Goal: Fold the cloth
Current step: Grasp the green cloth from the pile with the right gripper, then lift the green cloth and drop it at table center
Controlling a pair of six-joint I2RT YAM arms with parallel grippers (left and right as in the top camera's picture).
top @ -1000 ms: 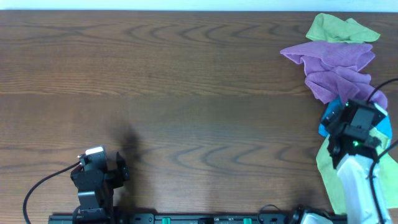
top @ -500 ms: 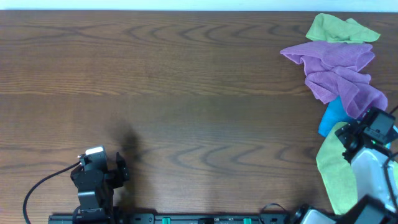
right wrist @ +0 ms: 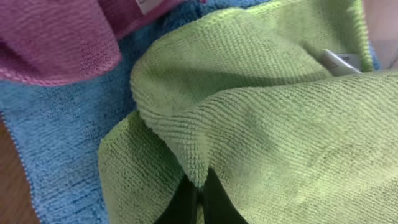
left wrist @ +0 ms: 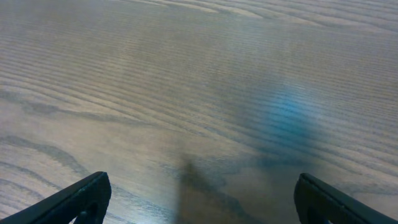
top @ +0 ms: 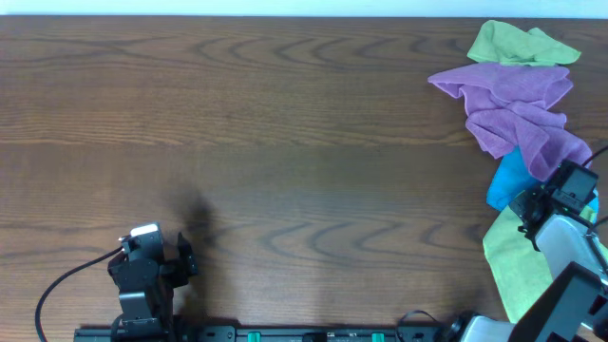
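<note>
My right gripper should keep going toward the open wood (top: 347, 204) with a raised fold of the light green cloth (right wrist: 193, 144) pinched above the blue cloth, and let go there.
A light green cloth (top: 513, 264) lies crumpled at the table's right front edge, partly over a blue cloth (top: 505, 177). My right gripper (top: 532, 207) is down on it. In the right wrist view the right gripper (right wrist: 199, 190) is shut, pinching a raised fold of the green cloth (right wrist: 261, 124) between its dark fingers. The blue cloth (right wrist: 56, 137) shows to the left beneath it. My left gripper (top: 177, 264) rests at the front left, far from the cloths. Its fingers (left wrist: 81, 199) stand wide open over bare wood, with nothing between them in the left gripper (left wrist: 199, 208).
A purple cloth (top: 513, 100) lies bunched at the back right, its edge (right wrist: 56, 37) over the blue one. Behind it is a second green cloth (top: 518, 43). A white tag (right wrist: 339, 60) peeks from the green folds. The wooden table (top: 285, 142) stretches left.
My right gripper moved right from over the blue cloth onto the green cloth, then closed on a fold of it. The left arm has not moved.
</note>
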